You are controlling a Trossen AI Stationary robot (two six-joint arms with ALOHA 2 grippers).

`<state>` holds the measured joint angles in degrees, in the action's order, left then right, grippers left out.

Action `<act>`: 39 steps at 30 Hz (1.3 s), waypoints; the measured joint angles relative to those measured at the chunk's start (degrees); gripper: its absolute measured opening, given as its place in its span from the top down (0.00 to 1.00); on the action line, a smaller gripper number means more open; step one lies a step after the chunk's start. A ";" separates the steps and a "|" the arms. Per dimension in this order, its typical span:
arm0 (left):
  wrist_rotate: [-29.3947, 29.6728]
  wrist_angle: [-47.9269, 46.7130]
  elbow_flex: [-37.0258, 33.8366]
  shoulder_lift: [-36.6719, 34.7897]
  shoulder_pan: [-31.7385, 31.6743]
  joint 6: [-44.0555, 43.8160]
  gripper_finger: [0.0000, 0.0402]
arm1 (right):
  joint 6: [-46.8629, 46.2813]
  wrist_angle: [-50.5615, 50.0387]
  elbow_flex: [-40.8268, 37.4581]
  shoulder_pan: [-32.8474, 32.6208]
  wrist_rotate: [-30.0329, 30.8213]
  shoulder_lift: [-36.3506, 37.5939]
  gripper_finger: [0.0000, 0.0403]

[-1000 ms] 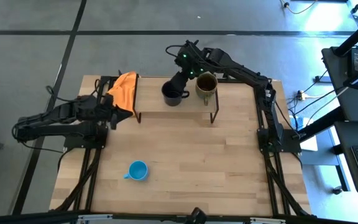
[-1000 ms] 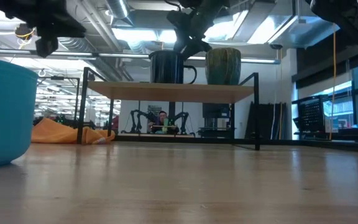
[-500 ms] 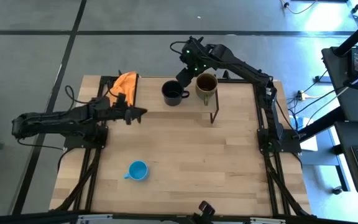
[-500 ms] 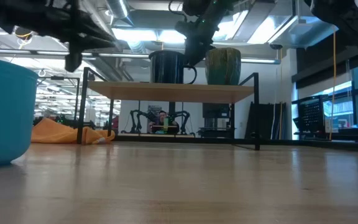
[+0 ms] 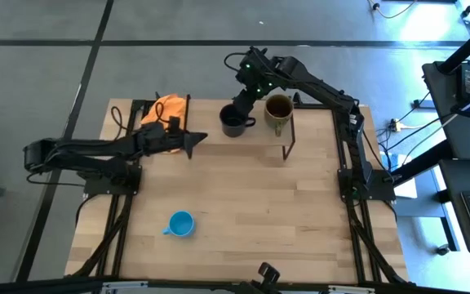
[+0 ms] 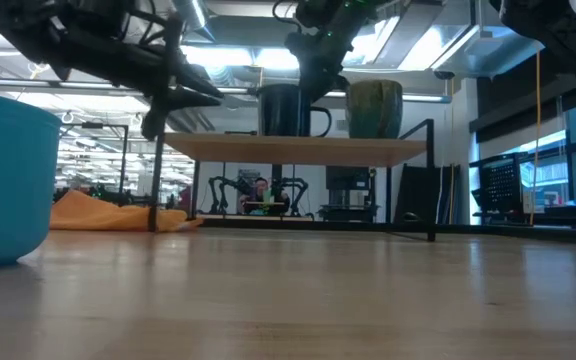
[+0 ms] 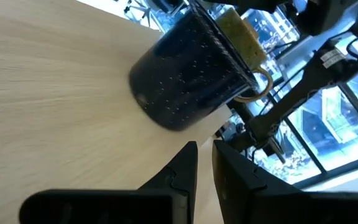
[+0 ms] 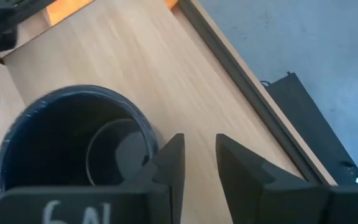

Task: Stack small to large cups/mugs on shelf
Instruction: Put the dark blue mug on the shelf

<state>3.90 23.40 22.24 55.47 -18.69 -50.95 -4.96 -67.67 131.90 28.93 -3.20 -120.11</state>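
Observation:
The shelf's end frame [image 6: 156,182] has my left gripper reaching low and level across it. The gripper should back away, move up and come down toward the black mug's rim [image 5: 223,116] from above.
The black mug [image 5: 233,121] and the olive-brown mug [image 5: 278,107] stand upright side by side on the shelf [image 5: 251,147] at the table's far side. The light blue mug [image 5: 182,223] stands on the tabletop near the front. My left gripper [image 5: 201,137] reaches level over the shelf's left end, fingers part open, pointing at the black mug [image 7: 191,74]. My right gripper [image 5: 241,104] hangs just over the black mug's far rim [image 8: 148,134], fingers a little apart and empty. My left gripper's fingertips [image 7: 188,163] lie above the shelf's top board [image 7: 55,93]; whether any part of the gripper touches the shelf's left end I cannot tell. My right gripper has one finger [image 8: 169,163] right beside the black mug's rim; whether it touches I cannot tell.
An orange cloth [image 5: 163,110] lies on the table at the shelf's left end, under my left arm. The wide tabletop [image 5: 300,220] stretches in front of the shelf. In the low view, the room shows beyond the shelf [image 6: 298,150].
My left gripper has gone toward the table's right edge, from beside the cloth to over the shelf's left end. The shelf with both mugs has slid a little toward the right. My right gripper has stayed low at the black mug's rim.

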 joint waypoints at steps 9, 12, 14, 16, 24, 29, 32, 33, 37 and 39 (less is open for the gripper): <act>-3.67 2.97 1.41 0.51 -0.31 -0.07 0.89 | 0.97 -0.41 0.00 0.00 -0.45 0.00 0.77; -7.22 1.30 2.71 -1.23 -0.32 0.00 0.89 | 1.10 -1.20 0.00 0.00 -0.46 0.00 0.77; -9.40 -2.34 4.81 -2.85 -0.26 0.06 0.89 | 1.39 -2.31 0.00 0.02 -0.43 0.00 0.77; -11.15 -10.81 8.03 -3.96 -0.30 2.12 0.89 | 2.53 -3.18 0.00 0.09 -0.44 0.00 0.77; -11.58 -47.90 26.53 -2.06 -0.78 26.47 0.89 | 4.60 -3.44 0.00 0.17 -0.39 0.00 0.77; -11.56 -49.76 32.23 2.22 -2.07 35.29 0.89 | 6.63 -3.03 0.00 0.17 -0.31 0.00 0.77; -11.45 -49.76 33.42 6.70 -3.28 37.05 0.89 | 8.03 -3.07 0.00 0.17 0.68 0.00 0.77; -11.49 -49.77 33.76 8.37 -3.73 37.23 0.89 | 8.38 -3.17 0.00 0.17 0.86 0.00 0.77; -11.39 -49.83 36.11 14.48 -4.68 39.04 0.89 | 9.01 -4.21 0.00 0.17 1.97 0.00 0.77; -11.18 -49.77 37.69 16.74 -4.73 40.53 0.89 | 9.76 -5.35 0.00 0.17 2.01 0.00 0.77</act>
<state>-7.28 -26.36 59.93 72.21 -23.42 -10.43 4.80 -73.02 131.90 29.10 -1.19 -120.11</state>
